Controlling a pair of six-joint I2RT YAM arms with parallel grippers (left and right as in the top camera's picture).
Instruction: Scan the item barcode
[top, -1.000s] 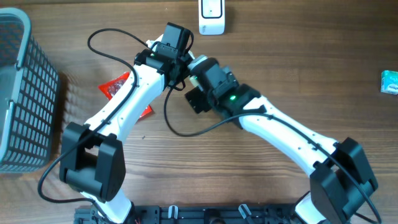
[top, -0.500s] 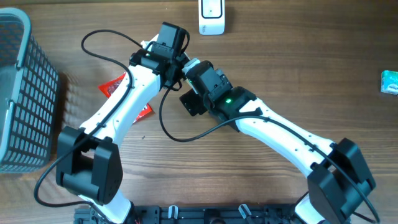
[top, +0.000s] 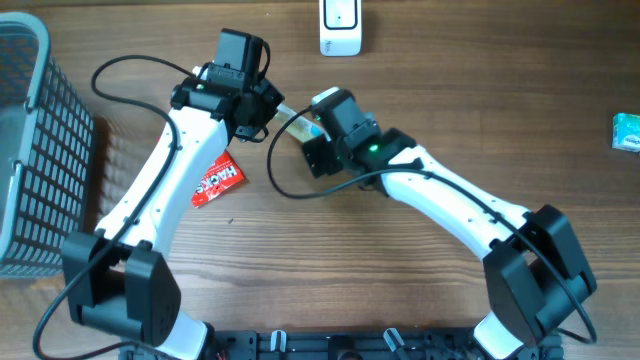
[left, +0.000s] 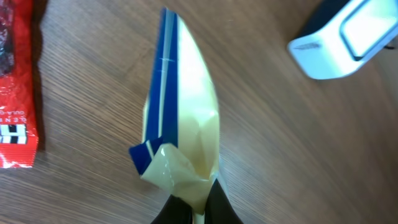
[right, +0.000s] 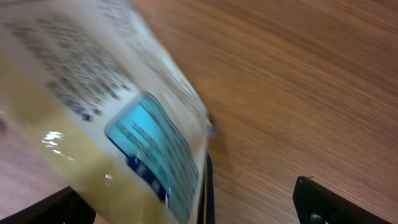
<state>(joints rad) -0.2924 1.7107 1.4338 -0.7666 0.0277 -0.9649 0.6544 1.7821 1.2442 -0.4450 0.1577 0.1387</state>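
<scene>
I should lay the packet flat first, because it stands edge-on in my left gripper (left: 180, 93). My right gripper should then take the packet's end (right: 155, 146) by the teal label.
The item is a cream and blue packet (top: 296, 122). My left gripper (top: 272, 108) is shut on its crumpled end, and in the left wrist view the packet (left: 183, 99) stands edge-on above the pinching fingertips (left: 214, 198). My right gripper (top: 308, 140) is open just right of it. In the right wrist view the packet (right: 93, 106) fills the left side between the spread fingers (right: 323, 202), showing a teal printed label (right: 155, 149). No barcode is legible through the blur. The white scanner (top: 340, 28) stands at the table's far edge, beyond both grippers.
A red snack packet (top: 216, 180) lies on the wood below the left arm. A grey mesh basket (top: 40, 150) fills the left edge. A small teal item (top: 627, 132) sits at the far right. The right arm's cable loops above the table between the arms.
My left gripper has swung left and up with the packet, uncovering the near end of the red snack packet. The right gripper has lowered a little and stays open.
</scene>
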